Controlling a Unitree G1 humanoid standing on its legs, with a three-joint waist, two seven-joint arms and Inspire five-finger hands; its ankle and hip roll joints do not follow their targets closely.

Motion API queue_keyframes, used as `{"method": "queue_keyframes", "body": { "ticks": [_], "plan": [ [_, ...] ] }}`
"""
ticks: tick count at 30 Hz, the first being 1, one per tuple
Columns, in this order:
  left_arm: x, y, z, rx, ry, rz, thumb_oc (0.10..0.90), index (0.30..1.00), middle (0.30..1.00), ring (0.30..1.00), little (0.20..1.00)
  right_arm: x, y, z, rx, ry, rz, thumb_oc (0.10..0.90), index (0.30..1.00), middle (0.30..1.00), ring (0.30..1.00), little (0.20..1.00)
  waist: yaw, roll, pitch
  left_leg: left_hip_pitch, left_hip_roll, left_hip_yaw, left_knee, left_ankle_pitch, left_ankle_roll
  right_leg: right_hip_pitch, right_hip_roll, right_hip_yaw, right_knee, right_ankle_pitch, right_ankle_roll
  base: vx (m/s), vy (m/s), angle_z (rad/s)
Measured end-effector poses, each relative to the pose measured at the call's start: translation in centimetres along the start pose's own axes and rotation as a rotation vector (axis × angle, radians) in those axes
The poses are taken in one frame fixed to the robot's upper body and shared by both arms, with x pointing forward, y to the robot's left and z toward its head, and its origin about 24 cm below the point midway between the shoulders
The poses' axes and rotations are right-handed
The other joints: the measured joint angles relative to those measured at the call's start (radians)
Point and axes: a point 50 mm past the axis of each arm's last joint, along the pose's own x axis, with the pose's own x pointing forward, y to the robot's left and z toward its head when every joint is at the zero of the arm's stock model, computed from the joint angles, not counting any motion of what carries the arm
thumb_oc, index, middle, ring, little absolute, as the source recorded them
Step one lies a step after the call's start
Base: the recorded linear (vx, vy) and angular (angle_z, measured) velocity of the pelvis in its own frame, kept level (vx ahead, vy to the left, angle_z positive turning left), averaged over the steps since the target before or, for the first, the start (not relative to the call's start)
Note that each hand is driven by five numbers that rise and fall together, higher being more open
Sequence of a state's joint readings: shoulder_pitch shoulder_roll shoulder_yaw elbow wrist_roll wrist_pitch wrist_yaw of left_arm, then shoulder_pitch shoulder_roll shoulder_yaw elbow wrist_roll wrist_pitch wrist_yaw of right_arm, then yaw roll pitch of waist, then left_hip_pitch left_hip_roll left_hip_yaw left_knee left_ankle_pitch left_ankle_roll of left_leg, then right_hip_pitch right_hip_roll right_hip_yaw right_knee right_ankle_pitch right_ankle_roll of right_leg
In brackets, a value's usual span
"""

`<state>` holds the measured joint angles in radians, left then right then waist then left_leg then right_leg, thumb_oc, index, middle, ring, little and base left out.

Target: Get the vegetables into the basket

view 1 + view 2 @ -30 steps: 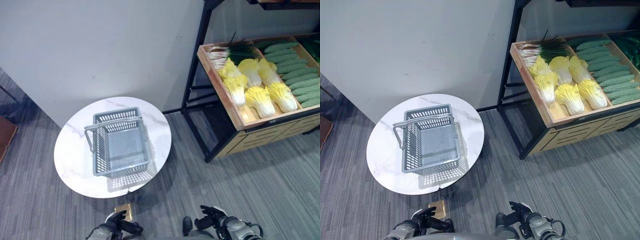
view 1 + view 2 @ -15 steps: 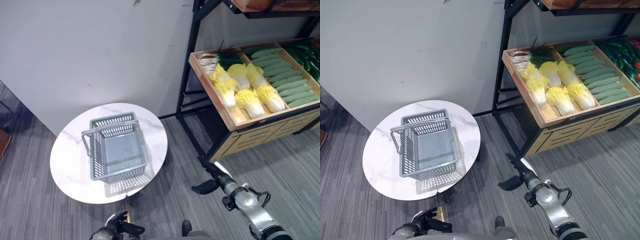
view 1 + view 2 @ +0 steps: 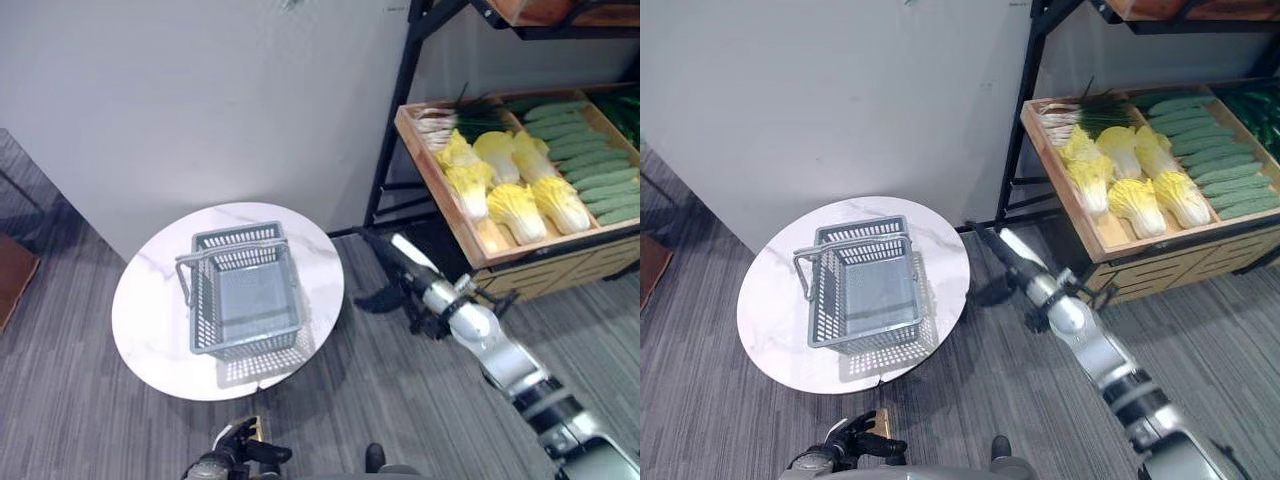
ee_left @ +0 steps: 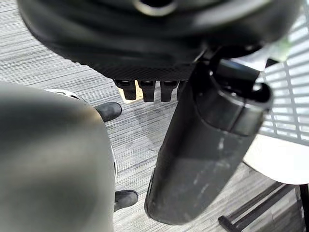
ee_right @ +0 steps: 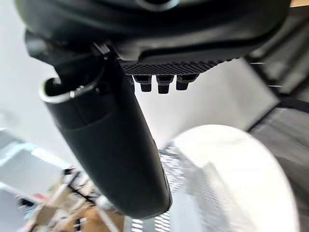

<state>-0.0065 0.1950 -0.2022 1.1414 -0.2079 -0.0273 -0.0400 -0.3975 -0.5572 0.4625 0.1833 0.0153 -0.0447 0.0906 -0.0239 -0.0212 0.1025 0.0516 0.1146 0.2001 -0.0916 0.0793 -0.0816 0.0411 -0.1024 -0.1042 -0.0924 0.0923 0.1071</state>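
Observation:
The grey basket (image 3: 246, 298) will hang below the raised handles with its open top up when I lift and carry it, because the handles meet above the basket's open top.
A grey plastic basket (image 3: 245, 295) stands empty on a round white marble table (image 3: 150, 320), its handles up. The vegetables lie in a wooden shelf tray (image 3: 482, 238) to the right: yellow cabbages (image 3: 515, 195), green cucumbers (image 3: 590, 150) and scallions (image 3: 450, 112). My right hand (image 3: 400, 272) hangs open in the air between the table's right edge and the shelf, fingers straight, holding nothing. Its wrist view looks past the thumb (image 5: 111, 145) at the table (image 5: 236, 169). My left hand (image 3: 235, 452) rests low at the near edge, relaxed and empty.
The black metal shelf frame (image 3: 392, 130) stands just right of the table, with a grey wall (image 3: 200, 100) behind both. Grey carpet (image 3: 380, 400) runs between table and shelf. A brass floor plate (image 3: 247, 425) lies near my left hand.
My right arm has risen from low beside my body and stretched forward and left, up to the gap between table and shelf. The view shifted slightly. The left hand stayed put.

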Motion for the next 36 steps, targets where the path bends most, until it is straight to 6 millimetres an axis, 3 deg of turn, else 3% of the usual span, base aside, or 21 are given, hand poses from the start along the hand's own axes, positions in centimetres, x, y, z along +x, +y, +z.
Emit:
{"method": "queue_keyframes", "body": {
  "ticks": [5,10,13,18,20,23,30,34,35,36],
  "plan": [
    [0.1,0.1,0.6,-0.033,-0.014,0.017,0.900,1.000,1.000,1.000,1.000,2.8,0.6,1.5,-0.051,-0.017,0.079,0.900,1.000,1.000,1.000,1.000,0.048,-0.020,0.006,-0.031,0.001,-0.032,0.001,0.011,-0.001,-0.012,0.002,-0.031,0.005,0.000,0.000,-0.02,-0.013,0.17],
    [0.3,1.1,1.9,-0.052,-0.041,0.050,0.900,1.000,1.000,1.000,1.000,5.6,-1.9,2.7,-0.156,0.016,0.051,0.900,1.000,1.000,1.000,1.000,0.091,-0.070,0.028,-0.073,0.001,-0.062,0.002,0.024,-0.001,-0.034,0.003,-0.059,0.005,0.000,0.000,-0.02,-0.010,0.21],
    [0.3,1.6,2.1,-0.076,-0.045,0.073,0.900,1.000,1.000,1.000,1.000,7.4,-3.1,3.4,-0.173,0.045,0.016,0.900,1.000,1.000,1.000,1.000,0.102,-0.086,0.037,-0.096,0.002,-0.082,0.002,0.031,-0.003,-0.046,0.004,-0.076,0.005,-0.001,-0.001,-0.02,0.005,0.19],
    [0.3,2.4,2.9,-0.109,-0.076,0.093,0.900,1.000,1.000,1.000,1.000,9.3,-5.6,4.5,-0.205,0.110,-0.061,0.900,1.000,1.000,1.000,1.000,0.151,-0.089,0.062,-0.136,0.001,-0.116,0.002,0.042,-0.003,-0.064,0.005,-0.113,0.005,-0.003,-0.002,-0.04,-0.001,0.22],
    [0.1,3.2,2.7,-0.113,-0.068,0.113,0.900,1.000,1.000,1.000,1.000,10.0,-6.8,5.7,-0.250,0.113,-0.080,0.900,1.000,1.000,1.000,1.000,0.179,-0.088,0.086,-0.166,0.000,-0.131,0.002,0.049,-0.004,-0.086,0.005,-0.125,0.005,-0.003,-0.002,-0.03,-0.003,0.18],
    [0.1,3.7,2.9,-0.168,-0.080,0.123,0.900,1.000,1.000,1.000,1.000,10.6,-8.3,7.0,-0.305,0.129,-0.112,0.900,1.000,1.000,1.000,1.000,0.192,-0.088,0.112,-0.215,-0.001,-0.164,0.003,0.062,-0.005,-0.114,0.007,-0.151,0.005,-0.003,-0.002,-0.03,0.000,0.28],
    [0.3,3.4,4.6,-0.175,-0.138,0.101,0.900,1.000,1.000,1.000,1.000,10.8,-10.7,7.3,-0.380,0.230,-0.163,0.900,1.000,1.000,1.000,1.000,0.230,-0.082,0.144,-0.277,-0.006,-0.200,0.008,0.066,-0.007,-0.153,0.007,-0.175,0.005,-0.005,-0.004,-0.02,0.006,0.16],
    [0.3,3.2,5.1,-0.173,-0.152,0.093,0.900,1.000,1.000,1.000,1.000,10.5,-11.3,6.3,-0.390,0.293,-0.176,0.900,1.000,1.000,1.000,1.000,0.233,-0.071,0.157,-0.293,-0.009,-0.218,0.008,0.069,-0.007,-0.161,0.006,-0.178,0.005,-0.005,-0.004,0.01,0.008,0.12],
    [0.3,3.1,5.2,-0.173,-0.154,0.091,0.900,1.000,1.000,1.000,1.000,10.4,-11.3,6.1,-0.397,0.303,-0.172,0.400,0.300,0.300,0.300,0.300,0.234,-0.070,0.158,-0.294,-0.009,-0.219,0.008,0.069,-0.007,-0.161,0.006,-0.178,0.005,-0.005,-0.004,0.00,0.000,0.00],
    [0.3,3.1,5.2,-0.172,-0.156,0.089,0.900,1.000,1.000,1.000,1.000,10.4,-11.3,6.0,-0.406,0.311,-0.170,0.400,0.300,0.300,0.300,0.300,0.234,-0.068,0.159,-0.294,-0.009,-0.219,0.008,0.069,-0.007,-0.161,0.006,-0.178,0.005,-0.005,-0.004,0.00,0.000,0.00]
  ]
}}
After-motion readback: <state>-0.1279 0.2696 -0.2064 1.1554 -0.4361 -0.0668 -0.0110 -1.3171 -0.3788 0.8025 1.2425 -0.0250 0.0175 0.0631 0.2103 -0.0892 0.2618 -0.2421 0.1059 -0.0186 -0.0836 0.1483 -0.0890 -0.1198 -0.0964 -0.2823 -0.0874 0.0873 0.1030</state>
